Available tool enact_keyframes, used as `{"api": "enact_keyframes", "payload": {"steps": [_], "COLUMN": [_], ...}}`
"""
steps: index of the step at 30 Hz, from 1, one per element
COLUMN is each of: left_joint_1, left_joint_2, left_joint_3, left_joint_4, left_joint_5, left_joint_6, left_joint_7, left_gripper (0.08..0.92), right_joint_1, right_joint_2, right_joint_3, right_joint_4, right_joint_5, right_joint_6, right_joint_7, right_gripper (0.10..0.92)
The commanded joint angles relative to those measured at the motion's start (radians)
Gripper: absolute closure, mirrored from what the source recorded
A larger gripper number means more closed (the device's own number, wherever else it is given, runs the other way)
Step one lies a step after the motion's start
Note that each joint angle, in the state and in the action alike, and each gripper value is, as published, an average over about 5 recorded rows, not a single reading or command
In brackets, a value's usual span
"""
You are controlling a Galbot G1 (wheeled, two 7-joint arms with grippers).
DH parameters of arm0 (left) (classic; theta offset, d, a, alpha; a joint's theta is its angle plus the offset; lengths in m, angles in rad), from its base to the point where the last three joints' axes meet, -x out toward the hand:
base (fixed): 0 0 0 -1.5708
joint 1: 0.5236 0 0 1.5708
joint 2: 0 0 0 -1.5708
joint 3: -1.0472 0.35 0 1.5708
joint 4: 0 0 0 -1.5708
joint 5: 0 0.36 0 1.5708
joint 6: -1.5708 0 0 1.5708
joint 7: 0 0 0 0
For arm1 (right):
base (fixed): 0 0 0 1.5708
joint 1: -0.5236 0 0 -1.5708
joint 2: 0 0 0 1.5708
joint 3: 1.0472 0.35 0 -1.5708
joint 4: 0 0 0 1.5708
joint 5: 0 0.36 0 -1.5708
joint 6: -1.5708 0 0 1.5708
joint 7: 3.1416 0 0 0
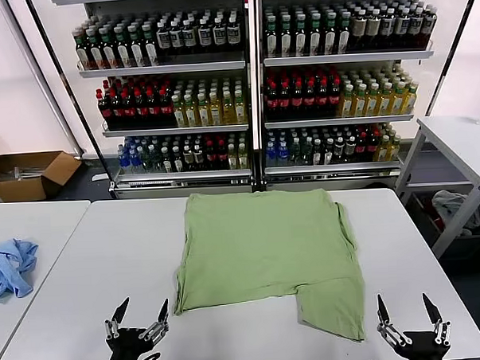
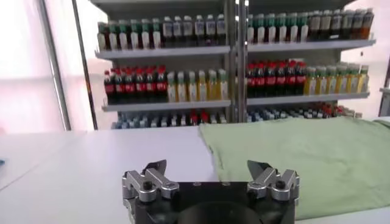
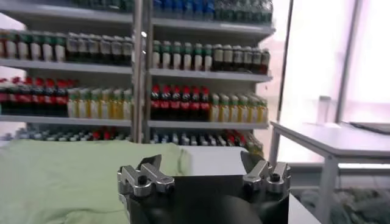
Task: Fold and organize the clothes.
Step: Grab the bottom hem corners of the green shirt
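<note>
I can see the light green shirt's near corner (image 1: 355, 331) sticking out free toward my open right gripper. I should keep going to that corner (image 1: 359, 336) until the gripper's fingers close on it.
The light green shirt (image 1: 267, 250) lies flat and partly folded in the middle of the white table (image 1: 108, 265), plain side up; collar, buttons and print are hidden. Its near right part reaches toward the front edge. My left gripper (image 1: 140, 314) is open and empty at the front edge, just left of the shirt's near left corner. My right gripper (image 1: 408, 306) is open and empty at the front edge, right of the shirt. The shirt also shows in the left wrist view (image 2: 304, 158), beyond the left gripper (image 2: 207, 167), and in the right wrist view (image 3: 73, 176), beyond the right gripper (image 3: 201, 163).
A pale blue garment (image 1: 9, 267) lies on the neighbouring table to the left. Shelves of bottles (image 1: 251, 76) stand behind the table. A cardboard box (image 1: 29, 175) sits on the floor at far left. Another white table (image 1: 461, 142) stands at the right.
</note>
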Motion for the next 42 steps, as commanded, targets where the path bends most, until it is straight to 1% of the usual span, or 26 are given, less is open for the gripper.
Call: {"api": "enact_keyframes", "payload": {"steps": [1, 6, 9, 14, 20, 28, 33, 42], "left_joint_1": [-0.104, -0.110, -0.123, -0.174, -0.206, -0.266, -0.271, -0.283], "left_joint_2": [0.023, 0.028, 0.027, 0.020, 0.008, -0.012, -0.015, -0.023], "left_joint_3": [0.017, 0.041, 0.054, 0.071, 0.075, 0.085, 0.088, 0.093], "left_joint_4": [-0.049, -0.030, -0.014, 0.045, 0.089, 0.186, 0.224, 0.256], "left_joint_5": [-0.174, -0.179, -0.188, -0.229, -0.248, -0.243, -0.234, -0.235], "left_joint_6": [0.268, 0.320, 0.334, 0.319, 0.295, 0.263, 0.226, 0.216], "left_joint_7": [0.001, 0.049, 0.068, 0.084, 0.095, 0.104, 0.114, 0.117], "left_gripper": [0.177, 0.177, 0.177, 0.177, 0.177, 0.177, 0.177, 0.177], "right_joint_1": [0.049, 0.080, 0.091, 0.109, 0.160, 0.219, 0.240, 0.255], "right_joint_2": [-0.015, -0.023, -0.023, -0.017, -0.009, 0.007, 0.016, 0.023], "right_joint_3": [-0.001, -0.020, -0.039, -0.066, -0.079, -0.111, -0.124, -0.138], "right_joint_4": [0.052, 0.007, -0.020, -0.054, -0.087, -0.128, -0.139, -0.161], "right_joint_5": [0.191, 0.256, 0.275, 0.282, 0.284, 0.250, 0.239, 0.240], "right_joint_6": [-0.255, -0.340, -0.360, -0.354, -0.354, -0.340, -0.333, -0.330], "right_joint_7": [0.016, -0.019, -0.026, -0.050, -0.088, -0.124, -0.132, -0.141], "right_gripper": [0.203, 0.203, 0.203, 0.203, 0.203, 0.203, 0.203, 0.203]}}
